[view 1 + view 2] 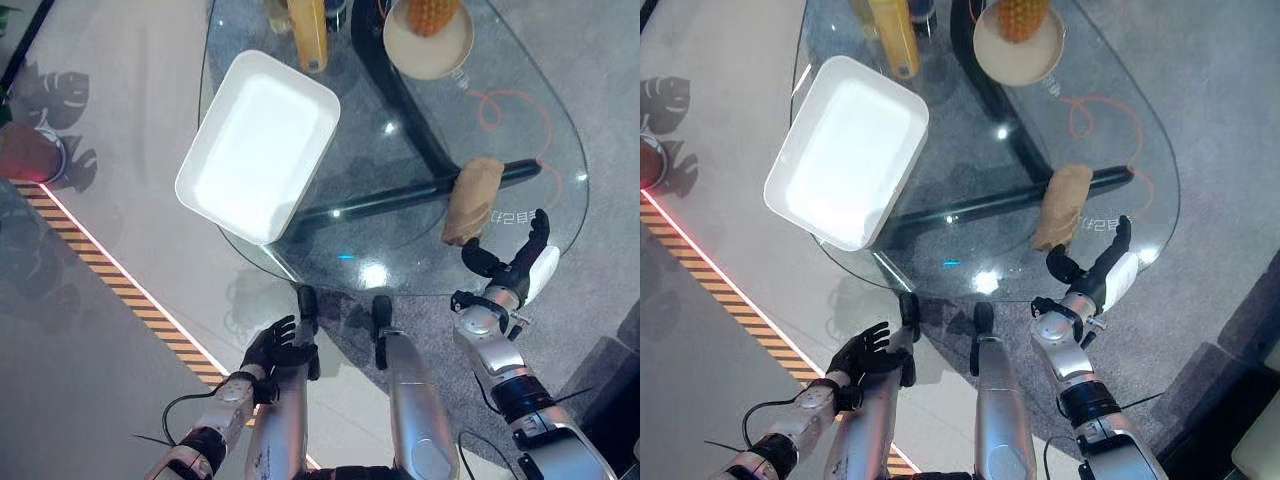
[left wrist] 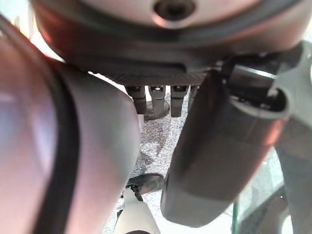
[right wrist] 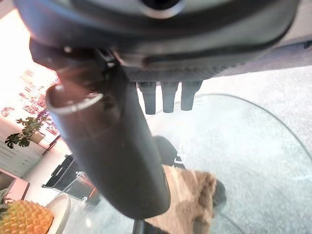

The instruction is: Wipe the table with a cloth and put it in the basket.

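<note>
The brown cloth (image 1: 472,203) is gathered in a thick, narrow strip (image 1: 478,185). I expect the cloth to stay bunched up instead of falling open when I lift its near end.
A brown cloth (image 1: 472,200) lies bunched in a narrow strip on the round glass table (image 1: 400,250), toward its right side. My right hand (image 1: 515,265) hovers at the table's near right edge, just short of the cloth's near end, open with straight fingers and the thumb spread; the right wrist view shows the cloth (image 3: 187,195) past the thumb. A white rectangular basket (image 1: 218,122) rests on the table's left side, partly overhanging the edge. My left hand (image 1: 272,345) hangs low below the table's near edge, open with its fingers spread.
At the table's far side stand a plate (image 1: 440,60) with a pineapple (image 1: 432,12) and a yellow bottle (image 1: 308,30). Dark table legs (image 1: 400,195) show through the glass. A yellow-black striped line (image 1: 120,280) crosses the floor at the left.
</note>
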Motion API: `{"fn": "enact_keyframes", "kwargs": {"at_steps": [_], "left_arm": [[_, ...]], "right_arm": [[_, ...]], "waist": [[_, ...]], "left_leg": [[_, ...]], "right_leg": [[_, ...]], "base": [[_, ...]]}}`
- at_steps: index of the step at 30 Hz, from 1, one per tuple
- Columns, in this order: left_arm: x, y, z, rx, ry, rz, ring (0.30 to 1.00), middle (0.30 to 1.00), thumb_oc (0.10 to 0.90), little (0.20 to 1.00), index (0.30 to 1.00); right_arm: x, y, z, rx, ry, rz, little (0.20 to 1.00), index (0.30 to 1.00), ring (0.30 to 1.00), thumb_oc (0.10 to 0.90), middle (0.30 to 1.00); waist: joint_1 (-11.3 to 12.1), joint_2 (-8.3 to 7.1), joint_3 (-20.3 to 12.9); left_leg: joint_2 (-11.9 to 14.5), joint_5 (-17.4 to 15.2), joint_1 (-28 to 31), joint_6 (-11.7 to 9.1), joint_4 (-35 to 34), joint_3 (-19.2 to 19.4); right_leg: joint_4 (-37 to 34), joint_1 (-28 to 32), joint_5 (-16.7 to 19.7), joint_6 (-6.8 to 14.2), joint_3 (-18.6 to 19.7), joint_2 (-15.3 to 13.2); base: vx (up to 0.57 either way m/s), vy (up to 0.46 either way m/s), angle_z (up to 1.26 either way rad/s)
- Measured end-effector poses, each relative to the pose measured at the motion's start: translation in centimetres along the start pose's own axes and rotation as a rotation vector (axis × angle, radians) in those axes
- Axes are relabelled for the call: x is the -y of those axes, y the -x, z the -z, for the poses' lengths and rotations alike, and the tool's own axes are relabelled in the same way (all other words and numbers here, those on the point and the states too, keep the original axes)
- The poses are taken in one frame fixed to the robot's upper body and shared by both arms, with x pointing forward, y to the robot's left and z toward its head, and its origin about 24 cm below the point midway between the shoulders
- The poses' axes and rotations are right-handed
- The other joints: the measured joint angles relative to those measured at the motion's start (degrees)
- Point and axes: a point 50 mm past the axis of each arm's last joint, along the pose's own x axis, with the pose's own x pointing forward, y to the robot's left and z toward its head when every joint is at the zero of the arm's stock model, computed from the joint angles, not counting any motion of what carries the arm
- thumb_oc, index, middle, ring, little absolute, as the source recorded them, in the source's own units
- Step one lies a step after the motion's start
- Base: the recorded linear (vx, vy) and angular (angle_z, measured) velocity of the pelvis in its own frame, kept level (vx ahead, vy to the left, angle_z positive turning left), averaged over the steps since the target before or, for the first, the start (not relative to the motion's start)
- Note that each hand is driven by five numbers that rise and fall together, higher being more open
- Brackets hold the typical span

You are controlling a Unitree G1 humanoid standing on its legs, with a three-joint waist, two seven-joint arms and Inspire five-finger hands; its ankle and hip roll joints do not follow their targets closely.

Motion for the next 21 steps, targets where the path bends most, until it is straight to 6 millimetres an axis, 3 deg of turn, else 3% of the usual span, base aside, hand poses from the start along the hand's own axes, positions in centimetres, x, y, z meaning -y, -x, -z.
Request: {"fn": "enact_keyframes", "kwargs": {"at_steps": [6,21], "left_arm": [[0.0,-0.1,-1.2,0.047,0.001,-0.02,0.9,0.9,0.8,0.9,0.9],[0.1,-0.3,-3.4,0.105,0.036,-0.032,0.9,0.9,0.8,0.9,0.9]], "right_arm": [[-1.2,-1.1,-3.3,0.056,-0.086,0.019,0.9,0.9,0.9,0.8,0.9],[-1.8,-1.1,-4.7,0.048,-0.156,-0.003,0.9,0.9,0.9,0.8,0.9]], "waist": [[0.21,0.19,-0.02],[0.48,0.25,-0.04]], "left_leg": [[-0.39,0.24,-4.26,0.18,1.25,-0.16],[-1.55,0.79,-10.55,0.61,2.53,-0.55]], "right_leg": [[2.09,-4.53,-0.15,-0.18,-0.03,-0.46],[4.81,-11.14,-0.67,0.09,-0.12,-1.75]], "base": [[0.03,0.039,0.03],[0.02,0.01,0.03]]}}
